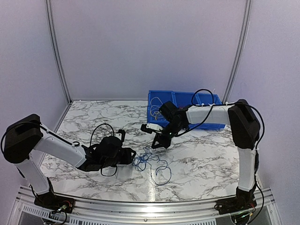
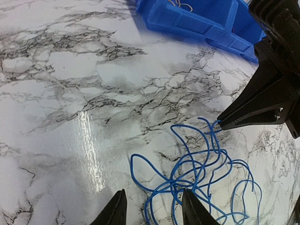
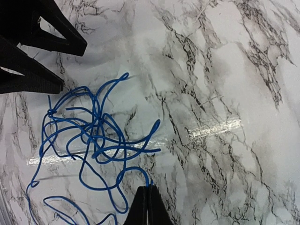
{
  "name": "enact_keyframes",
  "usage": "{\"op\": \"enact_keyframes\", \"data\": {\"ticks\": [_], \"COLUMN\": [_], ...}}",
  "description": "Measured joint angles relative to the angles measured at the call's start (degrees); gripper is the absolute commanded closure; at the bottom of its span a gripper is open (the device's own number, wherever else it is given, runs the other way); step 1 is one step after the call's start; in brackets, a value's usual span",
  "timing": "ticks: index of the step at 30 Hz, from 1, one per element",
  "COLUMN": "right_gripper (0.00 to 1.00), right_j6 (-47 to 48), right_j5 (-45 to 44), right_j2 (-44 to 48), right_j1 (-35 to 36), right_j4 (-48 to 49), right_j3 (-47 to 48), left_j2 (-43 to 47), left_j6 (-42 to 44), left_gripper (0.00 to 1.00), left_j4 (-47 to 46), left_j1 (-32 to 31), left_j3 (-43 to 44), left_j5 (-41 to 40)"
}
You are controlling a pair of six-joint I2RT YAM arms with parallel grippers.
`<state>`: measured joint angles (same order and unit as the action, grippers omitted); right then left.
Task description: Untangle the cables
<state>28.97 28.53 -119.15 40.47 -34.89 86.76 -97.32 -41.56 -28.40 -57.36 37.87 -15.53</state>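
Next, I raise the wire end in my right gripper (image 3: 146,174) high while my left gripper pulls the other loops (image 3: 97,123) down, because that wire end runs into the blue tangle.
The cables (image 1: 149,161) show as a loose tangle of thin blue wire on the marble table between the two arms. My left gripper (image 1: 133,157) lies low at the tangle's left side. In the left wrist view it (image 2: 154,212) is open, and several loops of the blue wire (image 2: 201,178) run between and past its fingers. My right gripper (image 1: 158,142) comes down at the tangle's far edge. In the right wrist view it (image 3: 148,199) is shut, pinching one end of the blue wire (image 3: 93,131) at its fingertips.
A blue bin (image 1: 206,101) with compartments stands at the back right, just behind the right arm; pale thin wires (image 2: 182,4) lie in it. Side walls close the table on the left, right and back. One wire loop (image 1: 161,176) trails toward the near edge.
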Motion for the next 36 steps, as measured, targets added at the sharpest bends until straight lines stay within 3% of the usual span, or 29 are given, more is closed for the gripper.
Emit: {"op": "enact_keyframes", "data": {"ticks": [6, 13, 16, 20, 26, 36], "right_gripper": [1.0, 1.0, 1.0, 1.0, 1.0, 1.0], "right_j6": [0.2, 0.7, 1.5, 2.4, 2.3, 1.0], "right_j5": [-0.9, -1.9, -1.9, -1.8, -1.2, 0.3], "right_j2": [11.2, 25.7, 30.8, 32.3, 26.3, 25.1], "right_j1": [0.0, 0.1, 0.1, 0.2, 0.2, 0.2], "right_j4": [-6.3, -7.3, -5.4, -4.4, -4.7, -5.2], "right_j3": [4.9, 23.9, 27.1, 26.7, 18.5, 13.2], "left_j2": [5.2, 10.8, 12.8, 16.3, 22.4, 29.0], "left_j6": [3.5, 7.6, 9.0, 10.4, 12.3, 20.9], "left_gripper": [0.56, 0.55, 0.55, 0.55, 0.54, 0.44], "left_j4": [0.0, 0.0, 0.0, 0.0, -0.4, -5.0], "left_j1": [0.0, 0.0, 0.0, 0.0, 0.0, -0.5], "left_j3": [-0.2, -0.6, -0.8, -1.0, -2.8, -4.2], "left_j5": [-2.2, -6.0, -7.1, -7.8, -8.7, -5.9]}}
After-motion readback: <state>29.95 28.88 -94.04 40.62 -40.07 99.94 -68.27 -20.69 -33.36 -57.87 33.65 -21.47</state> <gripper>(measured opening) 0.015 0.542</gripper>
